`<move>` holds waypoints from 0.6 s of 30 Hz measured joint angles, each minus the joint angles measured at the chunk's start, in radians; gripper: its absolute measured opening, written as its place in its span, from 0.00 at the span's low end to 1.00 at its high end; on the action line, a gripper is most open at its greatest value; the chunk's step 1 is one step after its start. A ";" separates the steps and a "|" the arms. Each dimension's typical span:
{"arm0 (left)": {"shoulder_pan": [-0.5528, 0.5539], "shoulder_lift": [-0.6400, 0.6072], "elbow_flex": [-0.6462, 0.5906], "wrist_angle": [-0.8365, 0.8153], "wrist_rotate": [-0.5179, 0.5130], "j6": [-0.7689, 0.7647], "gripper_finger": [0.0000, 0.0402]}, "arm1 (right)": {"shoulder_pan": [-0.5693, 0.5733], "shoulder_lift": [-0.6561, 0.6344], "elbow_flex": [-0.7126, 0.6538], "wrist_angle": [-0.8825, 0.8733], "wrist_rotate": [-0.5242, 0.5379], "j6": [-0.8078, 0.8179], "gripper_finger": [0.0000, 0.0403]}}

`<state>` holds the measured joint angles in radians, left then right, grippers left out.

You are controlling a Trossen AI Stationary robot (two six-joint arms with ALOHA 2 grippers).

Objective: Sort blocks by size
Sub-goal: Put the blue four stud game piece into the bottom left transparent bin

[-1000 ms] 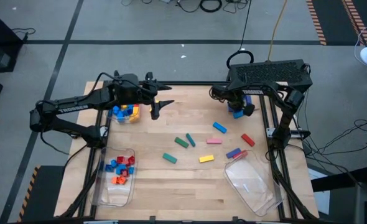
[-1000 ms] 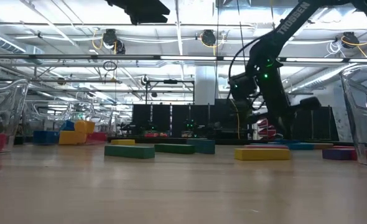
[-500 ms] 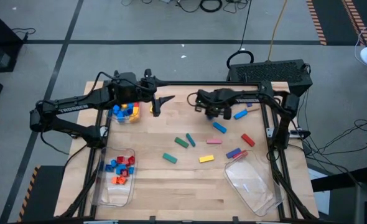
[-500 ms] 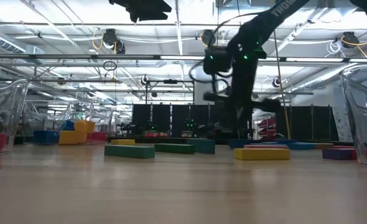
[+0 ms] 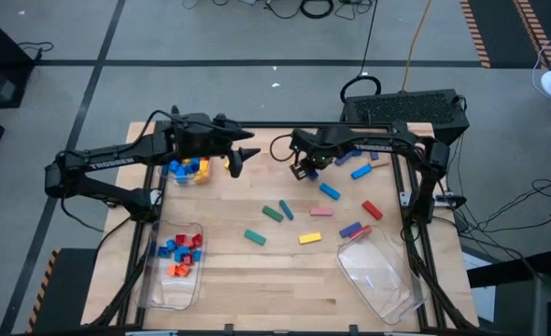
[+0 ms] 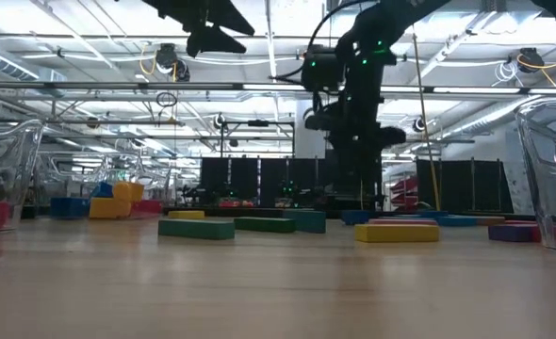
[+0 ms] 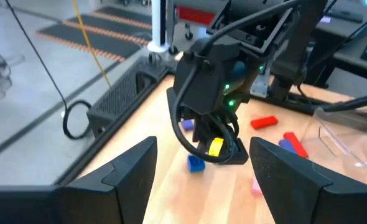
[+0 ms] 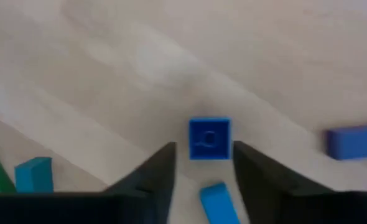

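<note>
The blue cube (image 8: pixel 210 139) sits under my right gripper, far from the clear bin of orange bricks, so my right gripper should hand the cube to my left gripper (image 5: pixel 247 157).
My right gripper (image 5: pixel 300 170) hangs open over the far middle of the table, pointing steeply down. A small blue cube (image 8: pixel 209 138) shows just past its fingertips, with a gap to at least one finger. In the left wrist view the same cube (image 7: pixel 196 163) sits below that gripper, apart from it; whether it rests on the table I cannot tell. My left gripper (image 5: pixel 244 156) stands open and high beside the far-left clear bin (image 5: pixel 190 170) of small cubes, holding nothing. Loose blocks lie mid-table: green bars (image 5: pixel 274 213), a yellow brick (image 5: pixel 310 238), a pink one (image 5: pixel 321 212).
A clear bin (image 5: pixel 160 280) at the near left holds red, blue and orange bricks. Another clear bin (image 5: pixel 378 275) stands at the near right. More blue (image 5: pixel 329 190), red (image 5: pixel 372 209) and purple (image 5: pixel 352 229) blocks lie right of centre, under my right arm.
My right gripper has swung from the table's far right corner toward the far middle, rising and rolling about its own axis as it went. My left gripper has rolled a little in place.
</note>
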<state>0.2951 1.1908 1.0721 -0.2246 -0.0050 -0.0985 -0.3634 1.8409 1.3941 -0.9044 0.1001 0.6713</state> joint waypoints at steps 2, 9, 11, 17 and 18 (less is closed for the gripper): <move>0.000 0.000 0.000 -0.024 0.000 -0.011 0.64 | -0.003 0.022 -0.003 0.018 -0.034 -0.018 0.44; 0.000 0.000 0.000 -0.063 0.000 -0.052 0.64 | -0.011 0.073 -0.003 0.023 -0.048 -0.044 0.81; 0.000 0.000 0.000 -0.064 0.000 -0.051 0.64 | -0.011 0.102 -0.003 0.040 -0.054 -0.069 0.87; 0.000 0.000 0.000 -0.076 -0.090 -0.020 0.64 | -0.018 0.191 -0.003 0.038 -0.062 -0.076 0.84; 0.000 0.000 0.000 -0.079 -0.106 -0.024 0.64 | -0.020 0.193 -0.003 0.036 -0.066 -0.076 0.81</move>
<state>0.2955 1.1908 1.0721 -0.3041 -0.1109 -0.1230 -0.3829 2.0342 1.3911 -0.8687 0.0343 0.5949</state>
